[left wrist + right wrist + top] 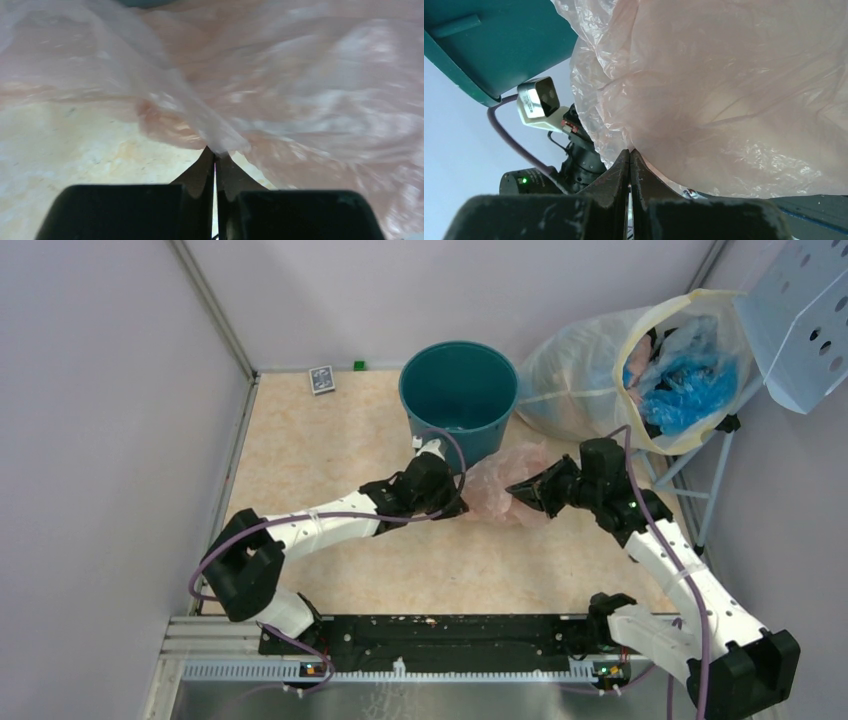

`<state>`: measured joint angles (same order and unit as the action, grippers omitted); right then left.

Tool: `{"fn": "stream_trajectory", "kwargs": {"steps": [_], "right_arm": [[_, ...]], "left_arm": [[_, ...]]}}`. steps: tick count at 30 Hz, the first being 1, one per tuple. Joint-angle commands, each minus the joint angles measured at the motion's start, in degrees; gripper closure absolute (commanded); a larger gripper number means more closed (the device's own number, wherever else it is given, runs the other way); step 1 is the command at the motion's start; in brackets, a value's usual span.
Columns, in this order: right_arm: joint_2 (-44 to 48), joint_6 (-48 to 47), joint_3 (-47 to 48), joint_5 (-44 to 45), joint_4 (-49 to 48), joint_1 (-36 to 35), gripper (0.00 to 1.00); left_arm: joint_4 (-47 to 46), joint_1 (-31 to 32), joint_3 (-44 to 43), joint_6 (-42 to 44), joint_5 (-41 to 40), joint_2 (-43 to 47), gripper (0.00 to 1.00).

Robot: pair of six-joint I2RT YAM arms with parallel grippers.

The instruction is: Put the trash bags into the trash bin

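Observation:
I should put the pale pink trash bag (pixel 495 478) down in front of the trash bin (pixel 488 520) and grip it again to spread it, because it is hanging crumpled between my grippers.
The pale pink translucent trash bag (pixel 500 480) hangs crumpled between my two grippers, just in front of the dark teal trash bin (pixel 459 392). My left gripper (pixel 462 502) is shut on the bag's left edge; in the left wrist view the bag (pixel 280 90) bunches into the shut tips (pixel 215 151). My right gripper (pixel 515 492) is shut on the bag's right edge; in the right wrist view the bag (pixel 734 85) fills the frame above the shut tips (pixel 629 151), with the bin (pixel 499 40) at upper left.
A large clear sack with a pale yellow rim (pixel 620 370) holding bright blue bags (pixel 685 385) leans at the back right. A pale blue perforated panel (pixel 800 320) stands beside it on a frame. A small card (pixel 321 379) and a green block (pixel 359 366) lie by the back wall.

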<state>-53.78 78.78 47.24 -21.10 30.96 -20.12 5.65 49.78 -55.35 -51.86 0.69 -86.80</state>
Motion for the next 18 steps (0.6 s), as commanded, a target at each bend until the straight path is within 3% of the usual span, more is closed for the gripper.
{"fn": "stream_trajectory", "kwargs": {"steps": [1,4,10,14,18], "right_arm": [[1.94,-0.64,1.24,1.71,2.72,0.21,1.00],[1.74,-4.59,3.92,5.90,7.96,1.99,1.00],[-2.69,-14.95,11.36,23.19,23.61,4.46,1.00],[-4.71,-17.48,11.39,27.96,26.05,4.56,1.00],[-4.64,-17.54,10.06,29.60,25.78,4.55,1.00]], "left_arm": [[9.41,-1.53,-2.95,-0.51,-7.84,0.80,1.00],[14.57,-3.27,-1.22,1.87,-8.01,3.63,1.00],[22.77,-7.80,6.36,7.43,-3.55,14.72,1.00],[27.59,-16.25,12.36,11.34,2.52,23.05,1.00],[31.22,-21.23,13.41,16.27,1.82,29.47,1.00]]}}
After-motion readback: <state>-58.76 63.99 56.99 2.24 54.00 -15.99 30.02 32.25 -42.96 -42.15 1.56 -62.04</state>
